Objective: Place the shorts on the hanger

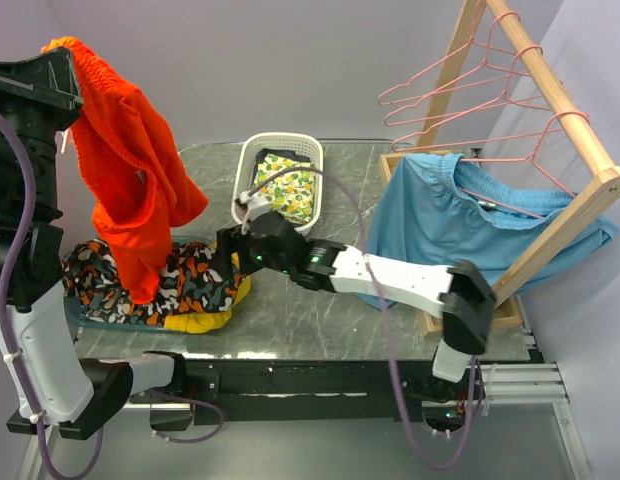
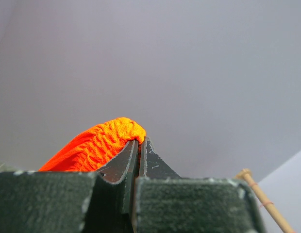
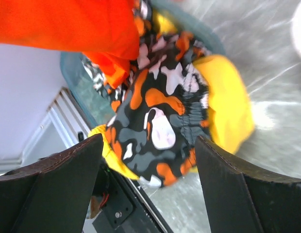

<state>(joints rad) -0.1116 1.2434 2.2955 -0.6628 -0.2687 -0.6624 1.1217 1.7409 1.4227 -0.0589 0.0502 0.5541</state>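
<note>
The red-orange shorts hang bunched (image 1: 140, 185) above the pile. My right gripper should back off, then take the waistband once my left gripper lays it on the grey surface (image 1: 308, 312).
The red-orange shorts (image 1: 130, 170) hang from my left gripper (image 1: 58, 50), raised high at the far left; their lower end reaches the pile of clothes below. In the left wrist view the fingers (image 2: 125, 162) are pinched shut on the gathered waistband (image 2: 99, 145). My right gripper (image 1: 225, 262) is open and empty, reaching left just beside the hanging shorts and above the pile. In the right wrist view the shorts (image 3: 68, 24) show at top left. Pink wire hangers (image 1: 460, 100) hang on the wooden rack (image 1: 550, 90) at the right.
An orange-black-white patterned cloth (image 1: 190, 280) lies over a yellow cloth (image 1: 200, 320) at the left front; it also shows in the right wrist view (image 3: 160, 116). A white basket (image 1: 245, 170) holds a printed cloth. Light blue shorts (image 1: 460, 215) hang on the rack.
</note>
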